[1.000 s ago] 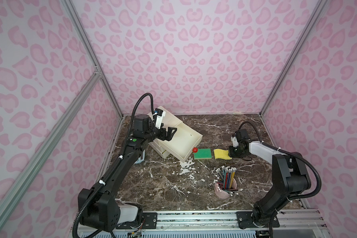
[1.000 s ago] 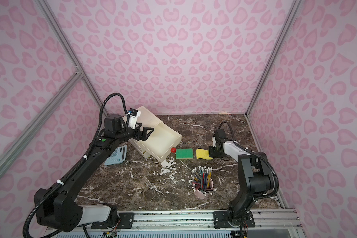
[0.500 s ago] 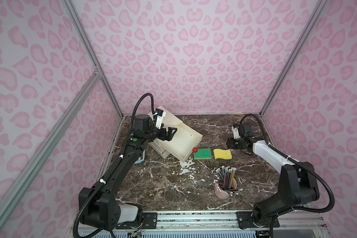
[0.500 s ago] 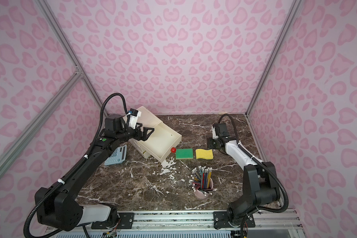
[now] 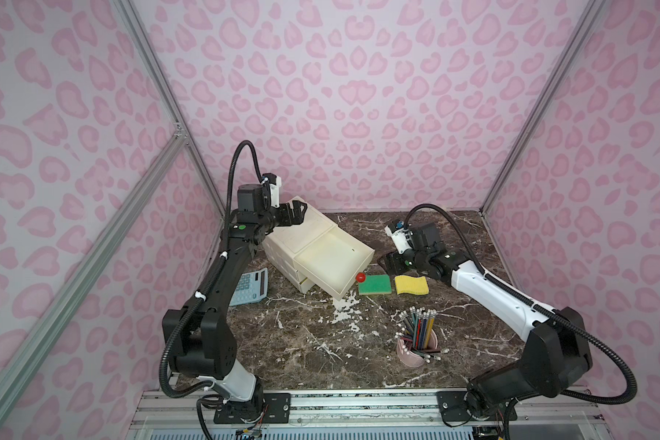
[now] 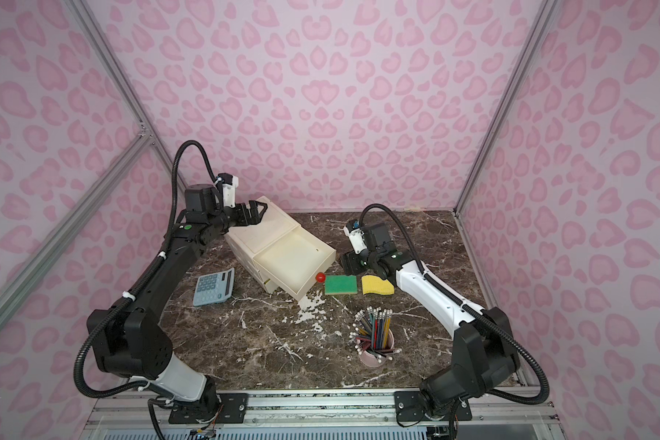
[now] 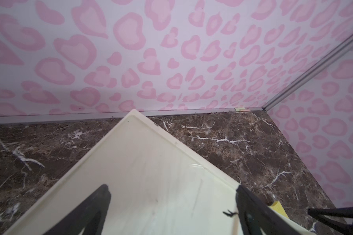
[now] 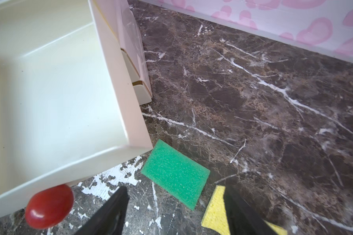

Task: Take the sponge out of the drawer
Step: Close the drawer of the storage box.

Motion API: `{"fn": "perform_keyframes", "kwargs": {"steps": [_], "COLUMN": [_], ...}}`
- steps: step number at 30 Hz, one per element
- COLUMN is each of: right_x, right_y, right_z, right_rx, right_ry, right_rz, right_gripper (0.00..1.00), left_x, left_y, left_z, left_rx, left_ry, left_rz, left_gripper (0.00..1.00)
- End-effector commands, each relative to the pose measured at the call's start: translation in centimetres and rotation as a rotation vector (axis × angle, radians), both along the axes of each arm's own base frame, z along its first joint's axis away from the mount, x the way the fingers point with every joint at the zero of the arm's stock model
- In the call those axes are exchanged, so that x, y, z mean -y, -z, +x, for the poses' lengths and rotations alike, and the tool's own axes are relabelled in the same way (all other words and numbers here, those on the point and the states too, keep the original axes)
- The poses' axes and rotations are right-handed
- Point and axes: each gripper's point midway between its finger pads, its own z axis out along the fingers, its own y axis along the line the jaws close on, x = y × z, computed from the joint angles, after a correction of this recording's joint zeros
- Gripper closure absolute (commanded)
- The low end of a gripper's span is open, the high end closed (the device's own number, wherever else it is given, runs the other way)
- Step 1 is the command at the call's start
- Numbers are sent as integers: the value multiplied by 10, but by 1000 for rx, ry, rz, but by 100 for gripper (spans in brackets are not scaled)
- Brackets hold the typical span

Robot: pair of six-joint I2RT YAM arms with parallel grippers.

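My right gripper goes on toward the drawer's front (image 5: 363, 265) and pushes until the drawer is closed, because both sponges are outside the empty cream drawer (image 5: 335, 258).
The cream drawer (image 5: 334, 263) stands pulled out of its small cabinet (image 5: 302, 232) and holds nothing; a red knob (image 5: 361, 277) sits on its front. A yellow sponge (image 5: 411, 285) lies flat on the marble, right of a green sponge (image 5: 374, 284), both outside the drawer (image 6: 294, 263). My right gripper (image 5: 391, 263) hovers open just behind the two sponges, touching neither; in the right wrist view it (image 8: 174, 190) stands over the green sponge (image 8: 175, 175) and the yellow sponge (image 8: 215, 213). My left gripper (image 7: 171, 188) is open above the cabinet top (image 7: 143, 162).
A blue calculator (image 5: 249, 286) lies left of the cabinet. A pink cup of pencils (image 5: 416, 343) stands near the front right. White flecks (image 5: 345, 308) mark the marble in front of the drawer. Patterned walls close in the back and both sides.
My right gripper opened and let go of the yellow sponge, which now lies flat. It then lifted and drew back leftward behind the sponges. The left arm moved from over the drawer to over the cabinet top.
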Motion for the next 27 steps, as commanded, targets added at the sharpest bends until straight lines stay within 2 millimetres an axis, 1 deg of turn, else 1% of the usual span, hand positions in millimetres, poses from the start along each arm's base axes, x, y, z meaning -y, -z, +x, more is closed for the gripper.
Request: {"fn": "perform_keyframes", "kwargs": {"steps": [1,4,6,9,12,15,20,25,27], "right_x": [-4,-5,-9,-17,-23,-26,-47,-70,-79], "right_y": [8,18,23,25,25,22,20,9,8], "right_z": [-9,-18,-24,-26,-19,-5,4,10,13], "right_rx": [-27,-53,-59,-56,-39,-13,-21,-4,0], "right_ry": [-44,-54,-74,-98,-95,-59,-84,-112,-120], "right_rz": [-22,-46,-58,-68,-62,-42,16,88,103], "right_gripper": [22,22,22,22,22,21,21,22,22], "left_x": [-4,-12,-16,-23,-22,-20,-15,-8,-6], "left_y": [-3,-2,0,11,23,35,46,51,53], "left_z": [8,19,27,42,53,60,64,64,63], "left_rx": [-27,-37,-39,-68,-105,-126,-142,-146,-148], "left_ry": [-19,-40,-46,-56,-31,-21,10,55,65], "left_rz": [-47,-44,-41,-41,-72,-84,-86,-107,-117], "left_gripper": [2,2,2,2,2,2,2,2,2]}}
